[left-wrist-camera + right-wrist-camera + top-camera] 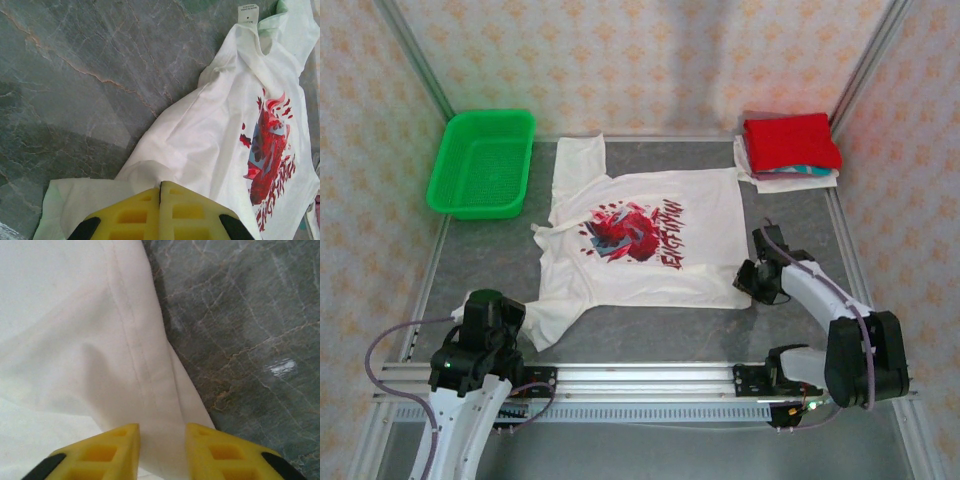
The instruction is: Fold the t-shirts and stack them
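I need to move my right gripper, which straddles the t-shirt's hem (162, 442) short of the t-shirt's near corner, over toward that corner (746, 305) and pinch there before I move the t-shirt's near side.
A cream-white t-shirt (705, 205) with a red splatter graphic lies spread flat, face up, in the middle of the table. Its near-left sleeve (150, 172) is pinched in my left gripper (162, 186), whose yellow fingers are shut together on the cloth at the table's near-left (482, 308). My right gripper (162, 432) sits at the shirt's near-right hem corner (753, 282). Its fingers stand apart, with the stitched hem (145, 375) lying flat between them. Folded t-shirts are stacked at the back right: a red one (790, 142) on top of white and teal-edged ones (800, 176).
A green mesh basket (480, 160) stands at the back left. Bare grey marbled tabletop (660, 330) runs along the near edge and to the right of the hem (250, 330). Metal frame rails border the table, with patterned walls behind.
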